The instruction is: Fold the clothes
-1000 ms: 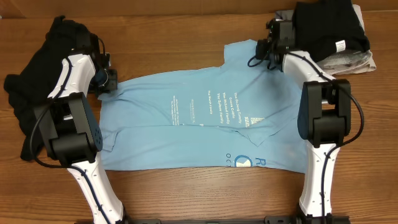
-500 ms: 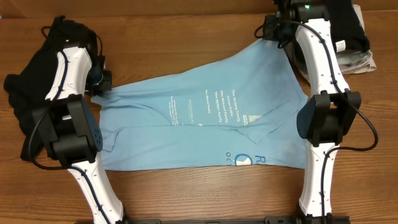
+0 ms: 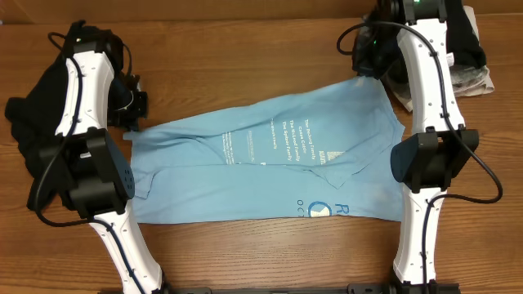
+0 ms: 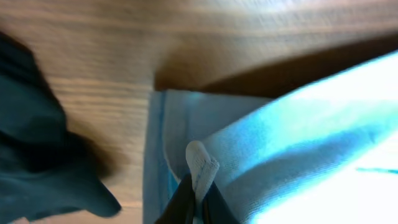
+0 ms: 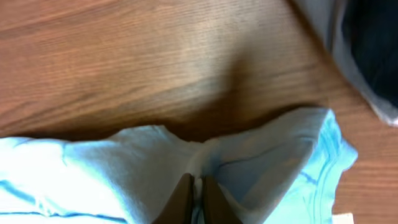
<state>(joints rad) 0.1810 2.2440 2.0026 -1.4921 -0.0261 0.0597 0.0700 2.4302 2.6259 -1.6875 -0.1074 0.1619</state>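
Observation:
The light blue T-shirt's far edge [image 3: 315, 93] runs at a slant toward the grey garment, so the robot's right gripper needs to bring the lifted corner back over the T-shirt's near half [image 3: 374, 189].
The clothes in play are a light blue T-shirt [image 3: 270, 171] with white lettering, spread across the middle of the table. My left gripper [image 3: 131, 114] is shut on a fold of the shirt's far left edge [image 4: 200, 163], pinched between its dark fingertips [image 4: 184, 202]. Over the far right corner, my right gripper [image 3: 368, 69] is shut on a bunch of the cloth [image 5: 124, 168]. The far edge runs taut between the two grippers, raised off the wood. The near half lies flat.
A heap of black garments [image 3: 29, 122] lies under the left arm, close to the left gripper [image 4: 37, 143]. A black garment [image 3: 441, 33] on a grey one [image 3: 482, 82] sits at the far right corner. Bare wooden table [image 3: 245, 49] lies beyond the shirt.
Both arms have reached toward the far side. The right gripper drew the shirt's right corner out and up, and the far edge has gone from slack to taut.

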